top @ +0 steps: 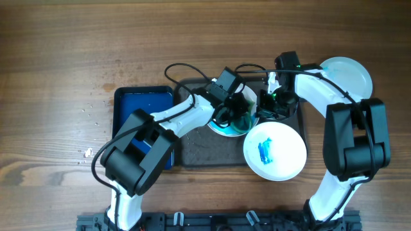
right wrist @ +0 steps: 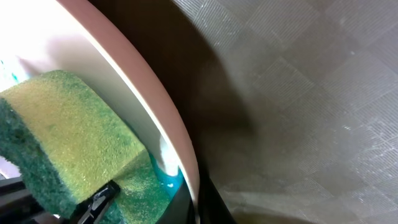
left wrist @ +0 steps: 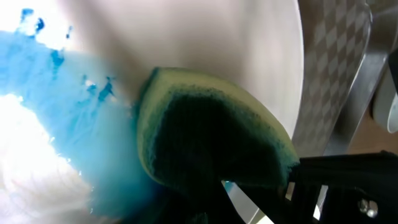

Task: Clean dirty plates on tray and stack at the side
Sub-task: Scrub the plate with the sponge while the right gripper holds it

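Observation:
The sponge is at the plate's rim, and blue still covers the middle (top: 221, 128) of the plate. So next my left gripper wipes back, then dips the sponge in the deep-blue tray (top: 142, 102).
A white plate (top: 226, 129) smeared with blue lies on the dark tray (top: 192, 151). My left gripper (top: 235, 113) is shut on a yellow-green sponge (left wrist: 211, 137), which presses onto that plate (left wrist: 217, 37) beside a blue smear (left wrist: 62, 106). My right gripper (top: 271, 104) is shut on the same plate's rim (right wrist: 124, 74) from the right; the sponge (right wrist: 68, 130) shows just inside it. A second plate (top: 275, 149) with a blue blotch at its centre sits on the tray's front right corner. A plain white plate (top: 347, 76) rests on the table at the right.
A smaller deep-blue tray (top: 138, 106) lies left of the dark tray, partly under my left arm. Drops of water (top: 87, 153) dot the wood at the far left. Cables loop over the tray's back edge (top: 192, 72).

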`<state>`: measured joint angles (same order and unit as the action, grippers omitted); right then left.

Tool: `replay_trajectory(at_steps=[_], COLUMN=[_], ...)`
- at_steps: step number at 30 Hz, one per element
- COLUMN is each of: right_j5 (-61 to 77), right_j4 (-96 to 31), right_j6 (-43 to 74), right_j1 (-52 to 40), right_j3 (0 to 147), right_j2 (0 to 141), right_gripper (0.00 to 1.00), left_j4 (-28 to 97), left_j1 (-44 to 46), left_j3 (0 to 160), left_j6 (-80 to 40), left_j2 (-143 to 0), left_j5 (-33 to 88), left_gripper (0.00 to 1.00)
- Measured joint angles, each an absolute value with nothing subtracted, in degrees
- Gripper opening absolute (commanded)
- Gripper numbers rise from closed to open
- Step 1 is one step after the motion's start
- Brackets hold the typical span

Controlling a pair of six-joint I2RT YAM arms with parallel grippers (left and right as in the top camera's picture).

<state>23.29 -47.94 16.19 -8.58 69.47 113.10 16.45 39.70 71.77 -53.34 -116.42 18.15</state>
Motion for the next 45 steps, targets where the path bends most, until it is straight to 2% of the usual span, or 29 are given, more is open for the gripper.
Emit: replay_trajectory(at_steps=[6, 12, 15, 22, 29, 36, 45], right_j5=[23.29, 23.42, 23.62, 24.40, 24.12, 23.97, 23.79], right_j4=[-47.99, -47.97, -47.72, -47.77, -48.56, -48.73, -48.82], right_j6=[16.19, 16.19, 16.19, 16.16, 16.16, 16.19, 16.43], right_j1=[-8.58, -8.58, -8.97, -9.26, -9.17, -8.99, -8.58], right_j3=[69.47, 69.47, 69.47, 69.47, 69.47, 69.47, 69.47], right_j2=[113.10, 113.10, 113.12, 113.23, 113.25, 113.25, 113.25], right_gripper=[0.04, 0.05, 0.04, 0.04, 0.04, 0.04, 0.04], left_j4=[16.69, 18.33, 21.08, 28.36, 26.17, 20.93, 12.71], left_j1=[37.26, 29.26, 28.45, 28.56, 29.78, 35.94, 38.52], left_j3=[71.90, 72.44, 73.19, 74.87, 74.28, 73.52, 72.31], left_j6=[-52.58, -49.15, -47.64, -39.42, -32.18, -33.54, -39.16], left_j2=[-116.79, -116.92, -116.92, -116.71, -116.68, -117.23, -118.04], left_j5=[17.50, 15.33, 14.85, 13.54, 16.97, 21.71, 22.59], left_gripper=[0.04, 0.04, 0.04, 0.04, 0.04, 0.04, 0.04])
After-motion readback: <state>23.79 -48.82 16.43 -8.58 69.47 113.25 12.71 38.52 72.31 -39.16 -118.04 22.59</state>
